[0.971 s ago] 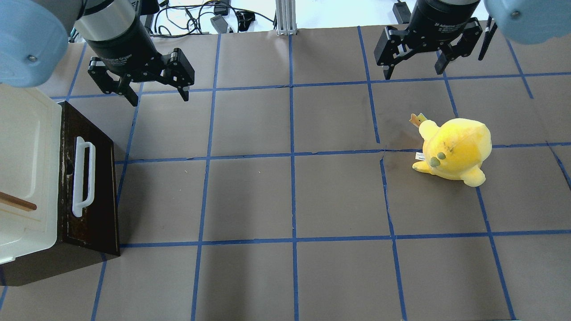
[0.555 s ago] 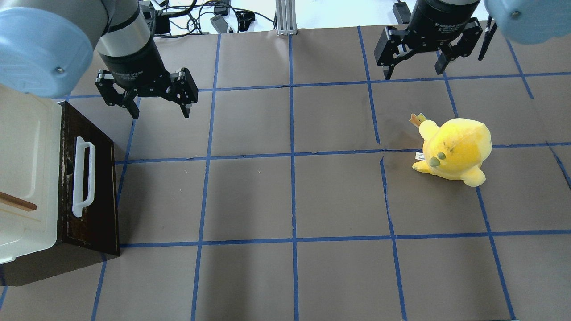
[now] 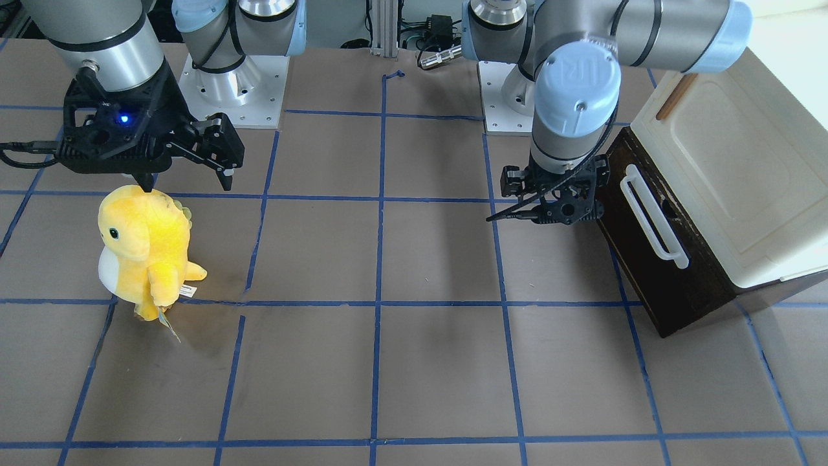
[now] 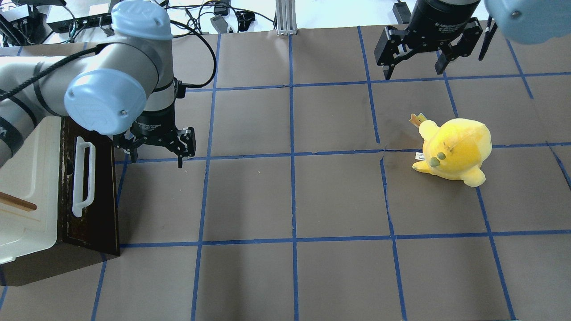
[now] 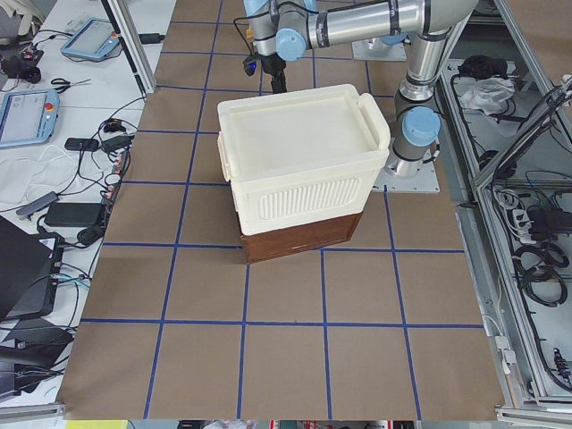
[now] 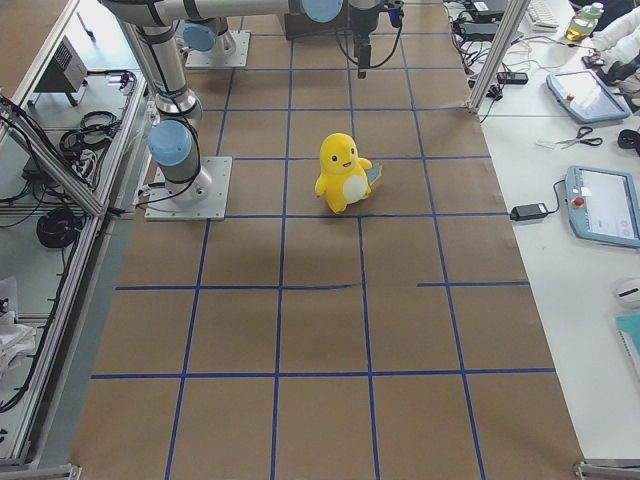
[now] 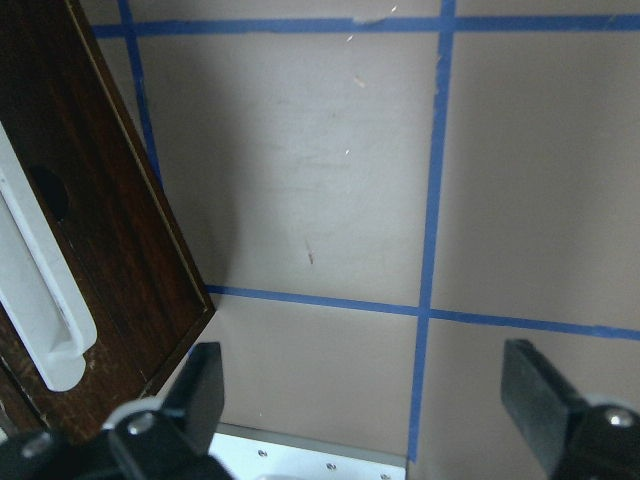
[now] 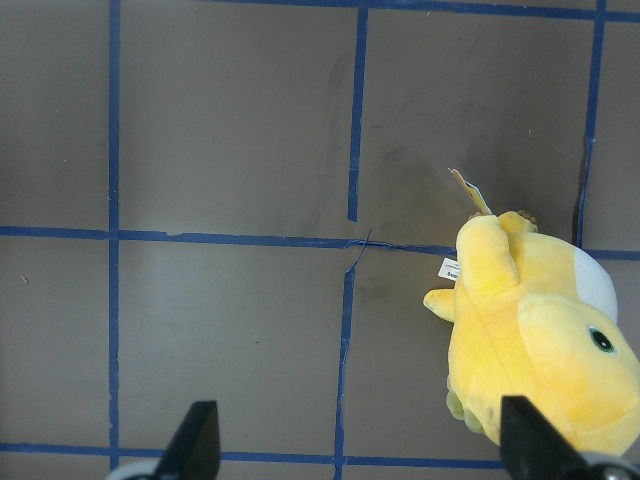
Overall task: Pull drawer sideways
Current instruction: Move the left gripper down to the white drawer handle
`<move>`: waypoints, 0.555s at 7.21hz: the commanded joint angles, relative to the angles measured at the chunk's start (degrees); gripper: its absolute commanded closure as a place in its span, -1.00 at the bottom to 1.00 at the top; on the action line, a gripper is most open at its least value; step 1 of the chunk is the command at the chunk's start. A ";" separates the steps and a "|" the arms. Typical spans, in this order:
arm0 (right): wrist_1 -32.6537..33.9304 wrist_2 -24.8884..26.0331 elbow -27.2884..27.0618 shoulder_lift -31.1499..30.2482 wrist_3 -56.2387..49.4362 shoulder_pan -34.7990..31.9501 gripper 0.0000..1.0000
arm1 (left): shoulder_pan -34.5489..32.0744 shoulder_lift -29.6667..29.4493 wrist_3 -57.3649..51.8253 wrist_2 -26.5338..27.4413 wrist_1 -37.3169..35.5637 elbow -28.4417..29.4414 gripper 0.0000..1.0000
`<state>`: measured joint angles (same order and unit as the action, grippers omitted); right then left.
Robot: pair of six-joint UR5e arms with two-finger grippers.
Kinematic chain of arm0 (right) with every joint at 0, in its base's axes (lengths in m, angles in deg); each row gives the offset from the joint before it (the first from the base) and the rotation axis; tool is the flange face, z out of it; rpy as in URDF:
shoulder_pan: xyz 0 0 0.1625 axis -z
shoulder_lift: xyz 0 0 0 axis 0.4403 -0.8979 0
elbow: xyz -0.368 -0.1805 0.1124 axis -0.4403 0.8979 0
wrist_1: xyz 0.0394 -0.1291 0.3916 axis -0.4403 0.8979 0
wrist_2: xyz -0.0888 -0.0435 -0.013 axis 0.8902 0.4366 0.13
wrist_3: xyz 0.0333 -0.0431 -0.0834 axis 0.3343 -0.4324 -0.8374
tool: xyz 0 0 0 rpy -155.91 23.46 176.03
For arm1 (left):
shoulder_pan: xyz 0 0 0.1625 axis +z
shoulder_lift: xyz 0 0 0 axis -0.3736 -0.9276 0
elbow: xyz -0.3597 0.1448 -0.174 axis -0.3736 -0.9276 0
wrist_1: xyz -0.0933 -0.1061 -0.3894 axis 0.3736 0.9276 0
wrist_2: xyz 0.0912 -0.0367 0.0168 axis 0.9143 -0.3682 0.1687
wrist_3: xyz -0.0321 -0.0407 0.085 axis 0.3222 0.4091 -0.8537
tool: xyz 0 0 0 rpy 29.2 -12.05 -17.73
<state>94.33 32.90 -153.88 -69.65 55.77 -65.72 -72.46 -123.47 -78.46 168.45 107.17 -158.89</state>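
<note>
The drawer's dark brown front (image 3: 688,225) sits flush beneath the cabinet, so the drawer (image 3: 638,242) should slide straight out when the robot pulls its handle, while the cabinet stays in place.
The dark brown drawer (image 4: 91,218) with a long white bar handle (image 4: 83,176) sits at the table's left under a cream-white cabinet. It also shows in the front view (image 3: 647,278) and the left wrist view (image 7: 100,240). My left gripper (image 4: 157,159) is open and empty. It hangs low over the table just to the right of the drawer front's far end, apart from the handle (image 7: 40,290). In the front view the left gripper (image 3: 555,217) is beside the drawer's corner. My right gripper (image 4: 413,71) is open and empty at the far right.
A yellow plush toy (image 4: 455,149) stands on the right half of the table, near my right gripper (image 3: 187,184). The cream-white cabinet (image 4: 24,169) with a small brown handle (image 4: 18,203) sits above the drawer. Blue tape lines grid the brown table (image 4: 290,200).
My left arm has swung nearer and down, bringing the open gripper from the far table edge to beside the drawer front. The right arm, drawer and plush have not moved.
</note>
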 commanded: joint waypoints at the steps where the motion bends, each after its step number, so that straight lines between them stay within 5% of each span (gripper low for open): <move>1: 0.00 0.00 0.00 -0.01 0.00 0.00 -1.00 | 0.09 -5.36 0.23 14.96 -0.68 -4.37 -1.00; 4: 0.00 0.00 0.00 -0.01 0.00 0.00 -1.00 | -0.35 -8.28 1.37 30.82 -0.50 -6.40 -1.00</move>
<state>94.33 32.90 -153.88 -69.65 55.77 -65.72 -72.54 -130.81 -77.96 192.93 106.66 -164.32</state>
